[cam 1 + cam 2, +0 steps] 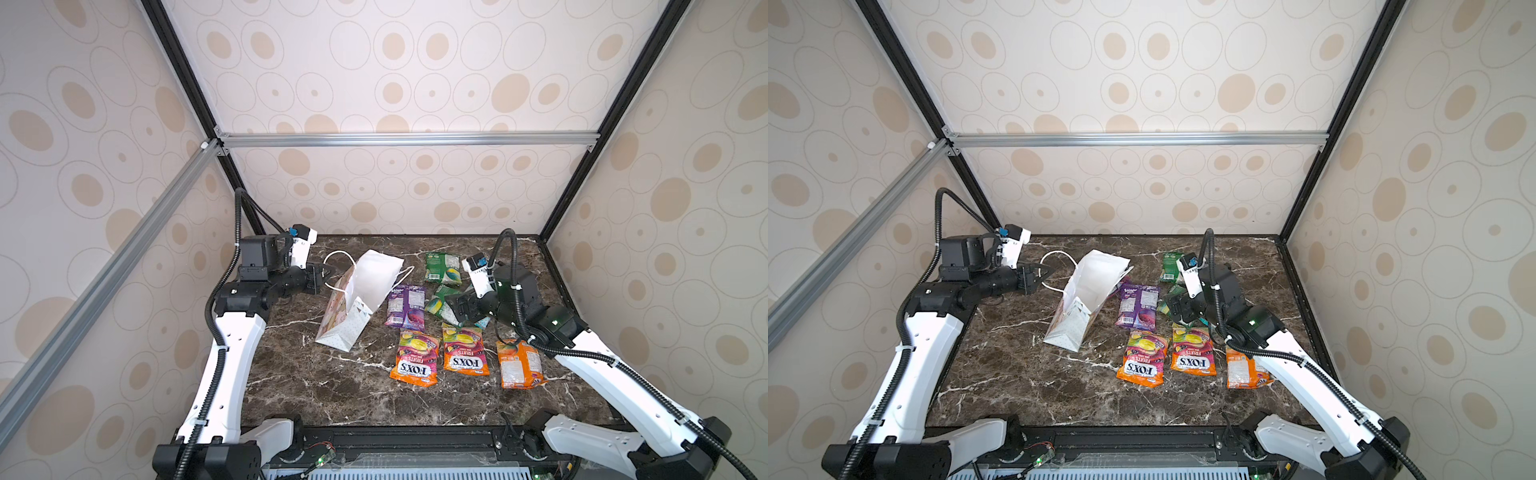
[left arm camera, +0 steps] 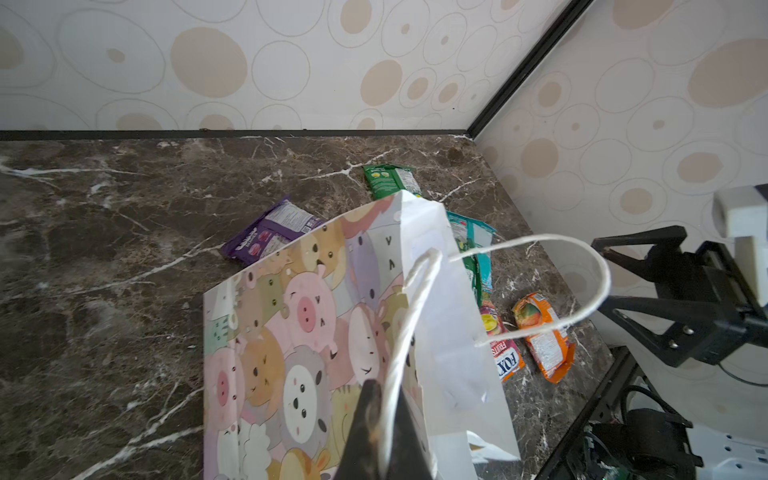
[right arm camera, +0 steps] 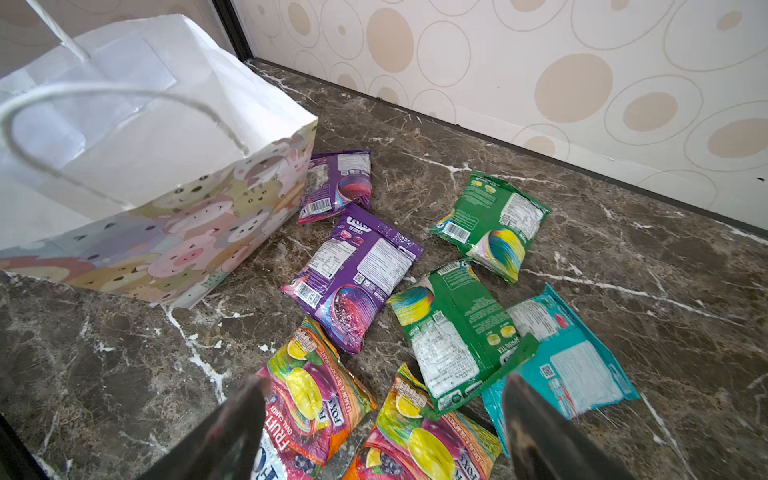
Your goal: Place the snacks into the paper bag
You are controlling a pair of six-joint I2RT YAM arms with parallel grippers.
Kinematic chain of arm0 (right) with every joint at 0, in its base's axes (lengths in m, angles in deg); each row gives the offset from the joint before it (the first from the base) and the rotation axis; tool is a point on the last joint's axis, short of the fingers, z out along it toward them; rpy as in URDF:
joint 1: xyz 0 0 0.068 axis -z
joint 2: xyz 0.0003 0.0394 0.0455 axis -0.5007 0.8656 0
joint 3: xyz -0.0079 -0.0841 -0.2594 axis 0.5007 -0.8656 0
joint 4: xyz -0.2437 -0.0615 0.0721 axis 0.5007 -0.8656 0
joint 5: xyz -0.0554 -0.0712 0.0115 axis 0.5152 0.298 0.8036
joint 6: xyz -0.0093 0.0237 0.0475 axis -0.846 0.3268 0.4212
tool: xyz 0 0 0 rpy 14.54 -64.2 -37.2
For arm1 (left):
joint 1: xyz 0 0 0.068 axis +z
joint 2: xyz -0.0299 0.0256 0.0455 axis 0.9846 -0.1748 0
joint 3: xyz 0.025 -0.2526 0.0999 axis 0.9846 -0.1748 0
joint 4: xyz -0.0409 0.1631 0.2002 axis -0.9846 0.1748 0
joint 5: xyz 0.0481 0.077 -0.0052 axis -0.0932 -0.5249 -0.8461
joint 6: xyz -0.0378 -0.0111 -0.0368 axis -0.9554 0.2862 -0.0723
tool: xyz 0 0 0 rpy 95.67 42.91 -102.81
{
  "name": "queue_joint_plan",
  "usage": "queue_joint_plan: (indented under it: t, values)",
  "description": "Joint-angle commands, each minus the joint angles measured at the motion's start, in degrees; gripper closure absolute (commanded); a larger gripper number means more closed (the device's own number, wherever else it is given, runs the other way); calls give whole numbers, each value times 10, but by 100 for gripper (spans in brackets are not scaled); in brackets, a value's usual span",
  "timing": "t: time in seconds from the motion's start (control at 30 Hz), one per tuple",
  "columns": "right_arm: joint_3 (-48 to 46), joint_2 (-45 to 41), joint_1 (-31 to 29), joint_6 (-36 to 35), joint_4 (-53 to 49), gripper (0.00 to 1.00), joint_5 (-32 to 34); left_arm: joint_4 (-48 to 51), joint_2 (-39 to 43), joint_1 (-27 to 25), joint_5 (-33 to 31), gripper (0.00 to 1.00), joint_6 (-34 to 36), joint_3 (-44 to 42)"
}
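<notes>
My left gripper should pull the paper bag back by its cord handle (image 1: 342, 253) and stand it straight, because the bag is slanting over the far purple packet (image 3: 339, 185).
The paper bag (image 1: 361, 291) (image 1: 1088, 286) stands tilted on the table left of centre, mouth open, cartoon animals on its sides (image 2: 299, 332) (image 3: 199, 232). My left gripper (image 1: 327, 272) (image 2: 384, 399) is shut on one white cord handle (image 2: 415, 299). The snacks lie right of the bag: two purple packets (image 3: 357, 274) (image 3: 336, 183), two green (image 3: 494, 220) (image 3: 453, 332), one teal (image 3: 573, 357) and three orange (image 1: 415, 363) (image 1: 464, 351) (image 1: 519, 363). My right gripper (image 1: 457, 309) (image 3: 382, 392) hangs open well above the green and orange packets, holding nothing.
The dark marble table (image 1: 332, 386) is walled in at the back and on both sides by patterned panels with black frame posts (image 1: 552, 224). The far green packet (image 1: 442, 268) lies close to the back wall. Bare tabletop stretches in front of the bag.
</notes>
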Motion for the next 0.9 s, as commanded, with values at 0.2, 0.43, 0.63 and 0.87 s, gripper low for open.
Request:
queue_joint_plan:
  t: [0.2,0.43,0.63,0.87]
  values:
    - [62,77,-1,-14,-3,9,-107,0,56,-2,-160,100,58,-12]
    - [58,70,-13,88,-16,10,-78,-113,64,-1,-74,96,65,-38]
    - [73,60,-39,165,-157,14,14,-128,29,-2,-48,100,71,-10]
    - [38,72,-81,211,-250,19,-16,-148,55,-1,-71,100,62,-22]
